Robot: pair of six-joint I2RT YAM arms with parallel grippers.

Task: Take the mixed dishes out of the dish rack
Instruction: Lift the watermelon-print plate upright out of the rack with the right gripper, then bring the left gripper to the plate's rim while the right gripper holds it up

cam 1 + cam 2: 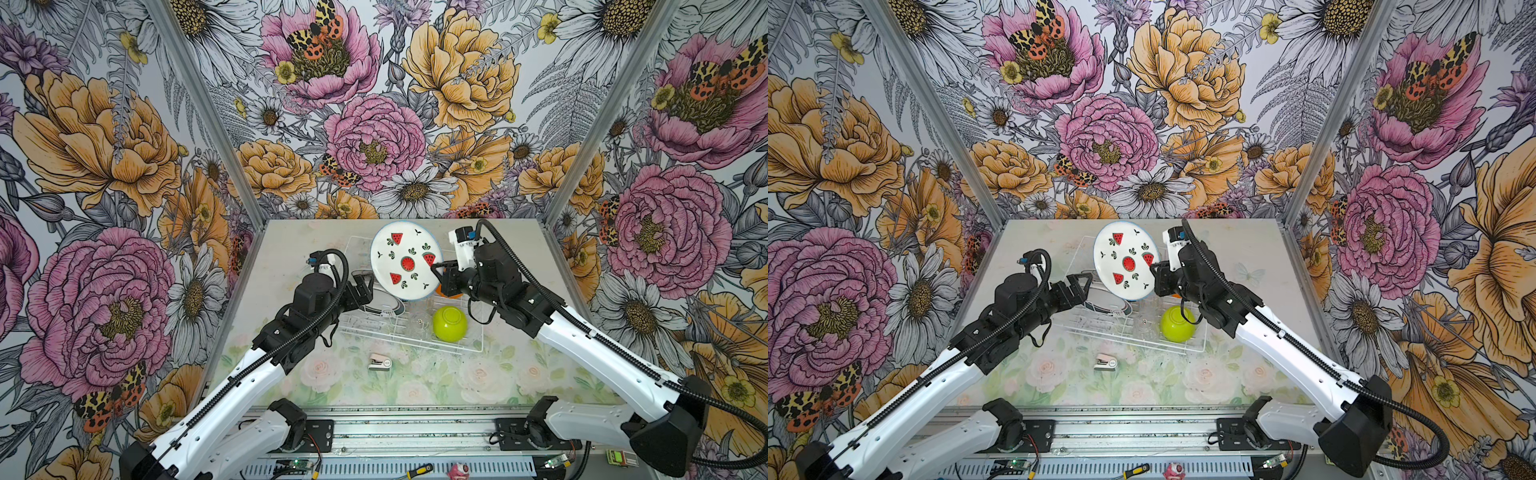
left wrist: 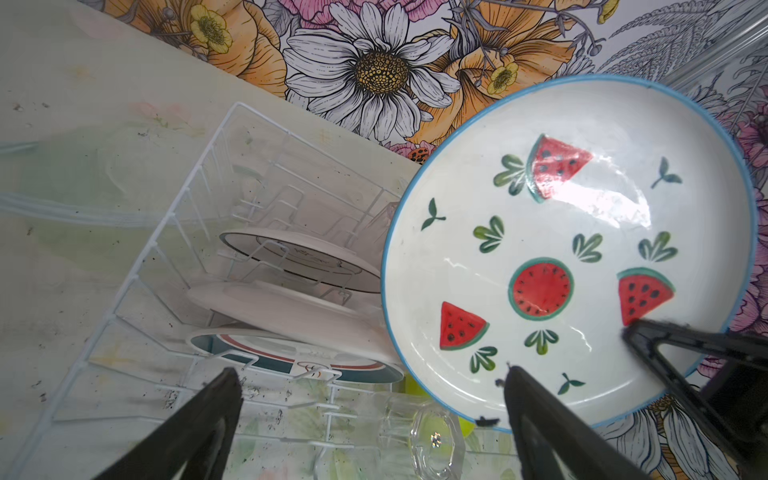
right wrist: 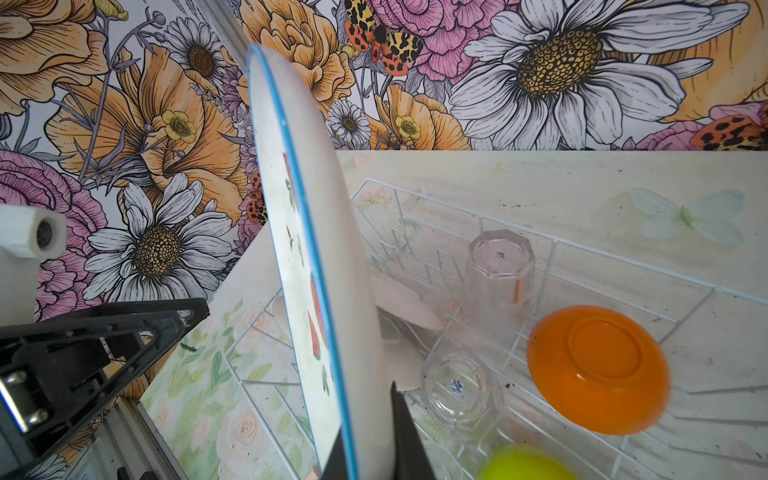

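Note:
The watermelon plate's free rim faces the open fingers of my left gripper, so I should keep moving them toward that rim until they are on both sides of it and close.
My right gripper is shut on the rim of the watermelon plate, holding it upright above the dish rack. In both top views my left gripper stands open just left of that plate, apart from it. Its black fingers spread wide in the left wrist view, over the rack. Three plates stand in the tines. Clear tumblers, an upturned orange bowl and a lime-green bowl sit in the rack's right part.
A small pink-white stapler-like object lies on the floral mat in front of the rack. Flowered walls close in the table at the back and on both sides. The arm bases stand along the front rail.

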